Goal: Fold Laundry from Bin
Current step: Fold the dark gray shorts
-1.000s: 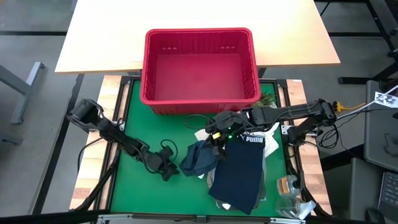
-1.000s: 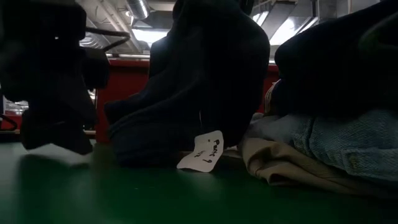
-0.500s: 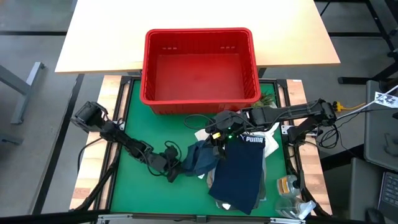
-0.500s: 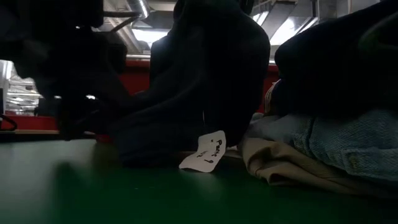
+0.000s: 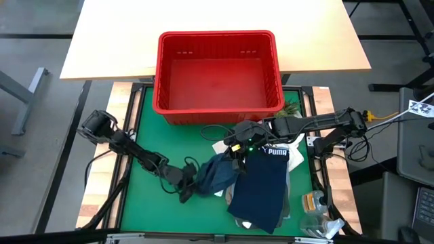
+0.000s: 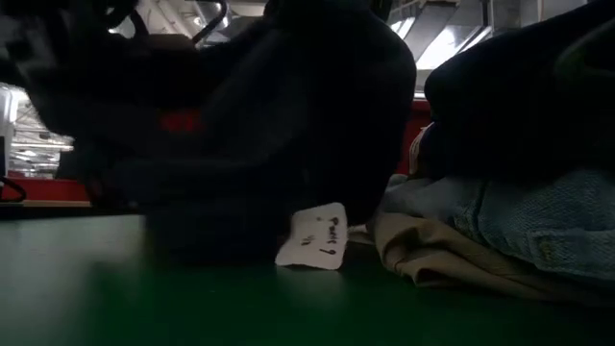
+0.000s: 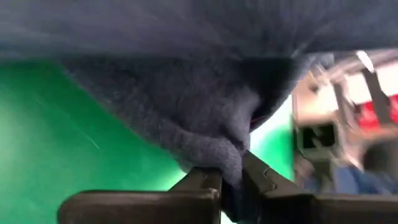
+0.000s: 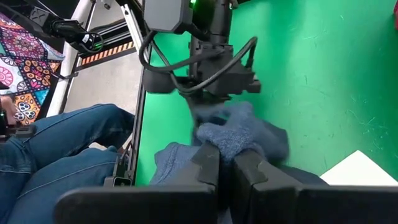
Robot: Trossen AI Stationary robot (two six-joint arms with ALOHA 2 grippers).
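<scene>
My right gripper is holding a bunched tuft [image 8: 239, 138] of the dark blue-grey garment. It should put the garment down, open and then take hold of the garment's far edge.
A dark blue-grey garment [image 5: 215, 173] stands bunched on the green mat [image 5: 156, 203], and a paper tag [image 6: 312, 235] hangs from it. My right gripper [image 5: 234, 154] is shut on its top. At its left edge my left gripper [image 5: 188, 188] is shut on the cloth. Navy shorts with a white-lettered waistband [image 5: 261, 190] lie to its right. They lie over a light blue garment [image 6: 519, 216] and a beige one [image 6: 442, 255]. The red bin [image 5: 217, 71] stands at the far side with no laundry showing inside. My left gripper pinches a bunched fold at the garment's left edge [image 7: 227, 155] between its two fingers. It comes slanting down from the table's left. Below the fold the cloth rests on the mat. My right gripper pinches a bunched tuft at the garment's top [image 8: 239, 140] between its two fingers, slanting down from the table's right. The cloth is raised there and hangs below the fingers, with its lower part on the mat.
A white sheet or bag [image 5: 293, 146] lies under the shorts' waistband. Small items [image 5: 315, 203] sit at the near right corner. A person's legs in jeans [image 8: 62, 155] show beyond the table's near edge. Bare mat lies at the near left.
My left gripper has moved toward the table's right, up to the dark blue-grey garment's left edge. It has rolled a little and shut on the cloth there. My right gripper has kept still, holding the garment's top raised.
</scene>
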